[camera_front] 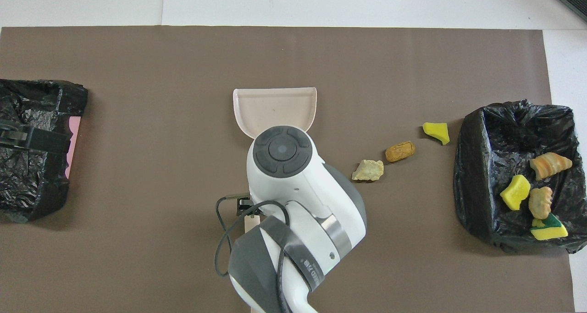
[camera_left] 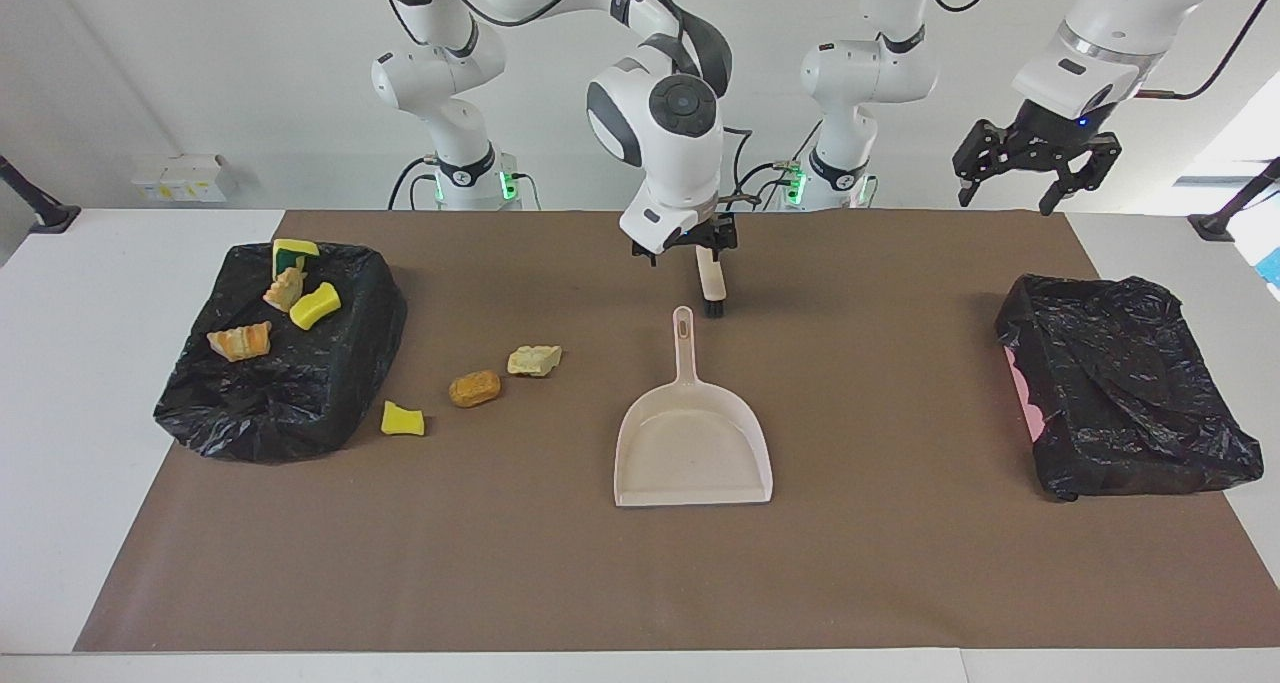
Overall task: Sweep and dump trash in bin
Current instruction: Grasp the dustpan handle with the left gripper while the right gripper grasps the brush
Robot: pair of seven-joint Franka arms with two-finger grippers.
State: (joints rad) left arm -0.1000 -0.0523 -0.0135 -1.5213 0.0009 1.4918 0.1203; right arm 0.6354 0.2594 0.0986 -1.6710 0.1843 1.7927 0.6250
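The brush handle is between my right gripper's spread fingers, which are clear of the dustpan. My right gripper should keep going back along the handle and close near the handle's rear end.
Three pieces of trash lie on the brown mat: a yellow sponge piece (camera_left: pixel 402 419) (camera_front: pixel 436 132), an orange-brown chunk (camera_left: pixel 474 388) (camera_front: pixel 400 151) and a pale beige chunk (camera_left: pixel 534 360) (camera_front: pixel 368 170). Several more pieces lie in the black-lined bin (camera_left: pixel 260 413) (camera_front: pixel 467 175) at the right arm's end. My right gripper (camera_left: pixel 703 246) is open above the beige brush (camera_left: pixel 711 285), by the tip of the dustpan handle. The beige dustpan (camera_left: pixel 693 448) (camera_front: pixel 274 109) lies flat mid-mat, empty. My left gripper (camera_left: pixel 1008 201) waits raised and open.
A second black-lined bin (camera_left: pixel 1120 393) (camera_front: pixel 32 175) with pink showing at its side stands at the left arm's end, under the left gripper (camera_front: pixel 20 138) in the overhead view. My right arm covers the brush and dustpan handle from above.
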